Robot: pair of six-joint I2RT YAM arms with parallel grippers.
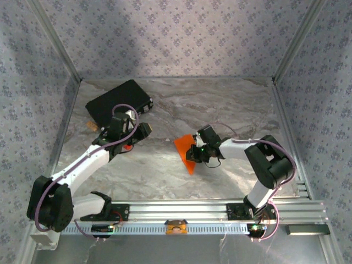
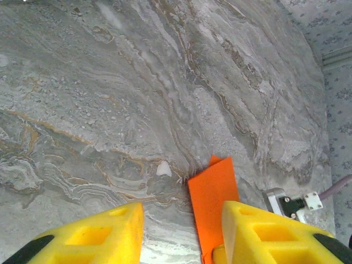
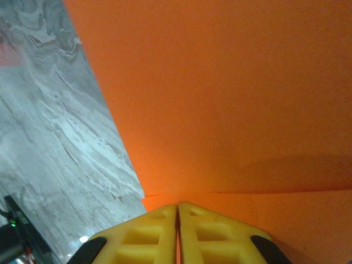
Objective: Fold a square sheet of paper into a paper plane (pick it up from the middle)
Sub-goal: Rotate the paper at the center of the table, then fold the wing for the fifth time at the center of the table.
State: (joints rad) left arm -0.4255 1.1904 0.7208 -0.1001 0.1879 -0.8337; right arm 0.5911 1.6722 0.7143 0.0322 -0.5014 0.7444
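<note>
My right gripper is pinching the sheet's folded edge (image 3: 220,192) alone, and the sheet's far side stands free, so next my left gripper braces that side (image 1: 179,149) before my right gripper takes a new grip.
The orange sheet of paper (image 1: 184,147) is folded and stands partly lifted off the marble table near the middle. My right gripper (image 1: 194,152) is shut on its right side. In the right wrist view the yellow fingertips (image 3: 165,220) are pressed together on a folded edge of the sheet (image 3: 220,99). My left gripper (image 1: 146,130) is some way left of the paper, pointing at it. Its yellow fingers stand apart, so this gripper (image 2: 181,212) is open. The paper (image 2: 213,198) rises ahead of it, close beside the right finger (image 2: 258,231); its lower end is hidden behind that finger.
A black case (image 1: 118,102) lies at the back left. A small red block (image 1: 127,146) sits under the left arm. Part of the right arm (image 2: 289,203) shows just past the paper. Patterned walls and metal rails (image 1: 286,55) close in the table.
</note>
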